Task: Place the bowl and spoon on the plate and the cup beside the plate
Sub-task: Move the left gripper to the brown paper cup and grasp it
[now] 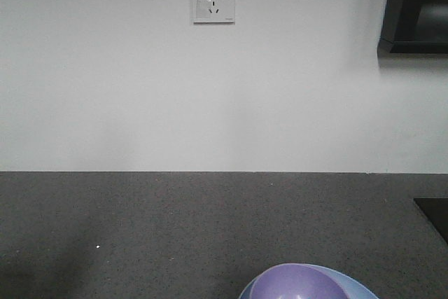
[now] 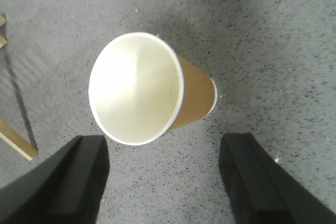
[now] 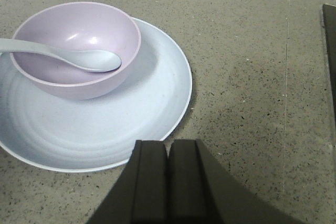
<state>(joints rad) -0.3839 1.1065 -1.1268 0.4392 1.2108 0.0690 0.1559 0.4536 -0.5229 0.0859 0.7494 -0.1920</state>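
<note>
My gripper will pinch one side of the brown paper cup [image 2: 197, 92] and carry it beside the plate. The cup should keep its round shape, because a rolled rim [image 2: 179, 80] goes around the cup's opening.
The lavender bowl [image 3: 76, 48] sits on the pale blue plate [image 3: 131, 114], toward its far left side. A pale spoon [image 3: 79, 59] lies inside the bowl, scoop down and handle over the left rim. My right gripper [image 3: 168, 148] hovers at the plate's near edge, shut, with nothing between its fingers. The brown paper cup [image 2: 149, 90] stands upright and empty on the speckled counter in the left wrist view. My left gripper [image 2: 165, 153] is open just short of the cup, apart from it. The front view catches only the bowl [image 1: 297, 283] and plate rim [image 1: 360, 288] at its bottom edge.
A dark speckled countertop [image 1: 175, 222] runs back to a white wall with a socket [image 1: 213, 0]. A black inset panel [image 1: 434, 215] lies at the counter's right. Wooden strips [image 2: 16, 140] show at the left edge in the left wrist view.
</note>
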